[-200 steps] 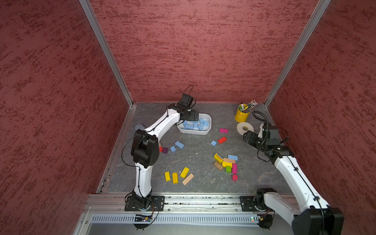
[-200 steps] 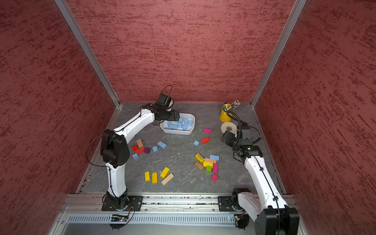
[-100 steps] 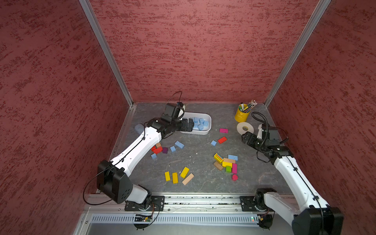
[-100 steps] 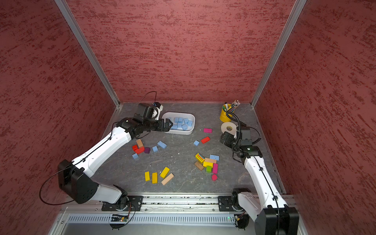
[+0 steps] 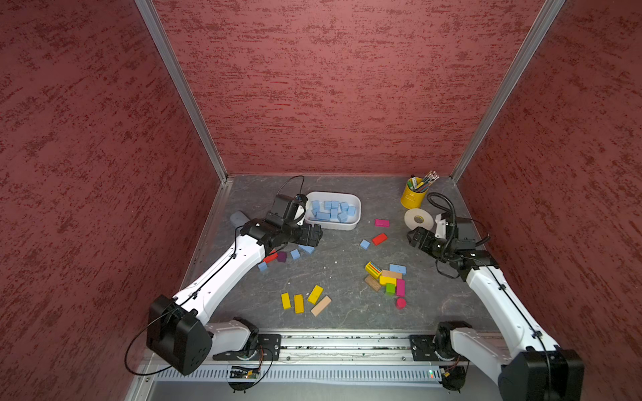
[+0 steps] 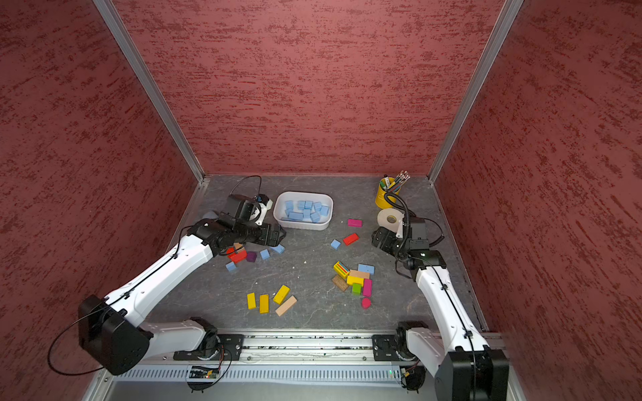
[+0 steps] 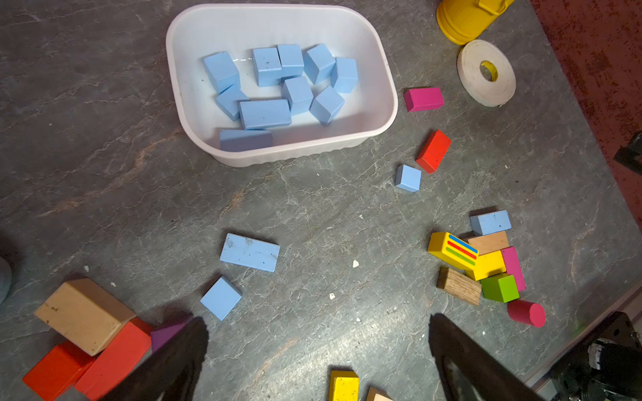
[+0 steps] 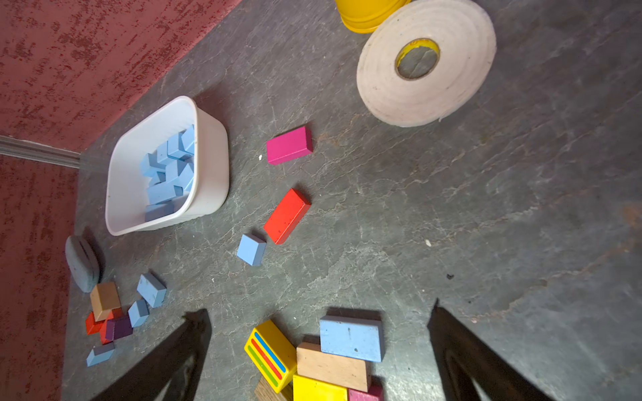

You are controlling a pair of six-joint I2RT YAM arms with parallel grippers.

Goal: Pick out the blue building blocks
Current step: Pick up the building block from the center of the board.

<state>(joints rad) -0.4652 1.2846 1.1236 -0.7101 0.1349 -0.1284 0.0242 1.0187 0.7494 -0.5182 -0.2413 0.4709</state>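
Observation:
My left gripper should keep going down and close across the brick's length [image 7: 249, 252], since both ends of the flat blue brick [image 7: 274, 258] are free of the cube beside it.
Several blue building blocks lie in the white tray [image 5: 351, 227] at the back. Loose ones on the table in both top views: a flat brick [image 5: 307, 248] and two cubes [image 5: 295, 254] [image 6: 230, 266] at the left, a cube [image 5: 364, 244] mid-table, and a brick [image 5: 397, 268] on the right pile. My left gripper [image 5: 314, 236] is open and empty, just in front of the tray's left corner; in the left wrist view [image 7: 317, 321] the flat brick [image 7: 249, 252] lies ahead of it. My right gripper [image 5: 415, 239] is open and empty, with the pile's blue brick [image 8: 351, 338] between its fingers' line of sight.
A yellow pencil cup [image 5: 412, 196] and a tape roll [image 5: 418, 218] stand at the back right. A grey oval pad [image 5: 238, 218] lies by the left wall. Red, purple and wood blocks [image 5: 271, 257] sit under my left arm. Yellow blocks [image 5: 298, 302] lie near the front.
My left arm has drawn back from over the tray and swung toward the front left, its open gripper now near the loose blue blocks. The right arm has barely moved.

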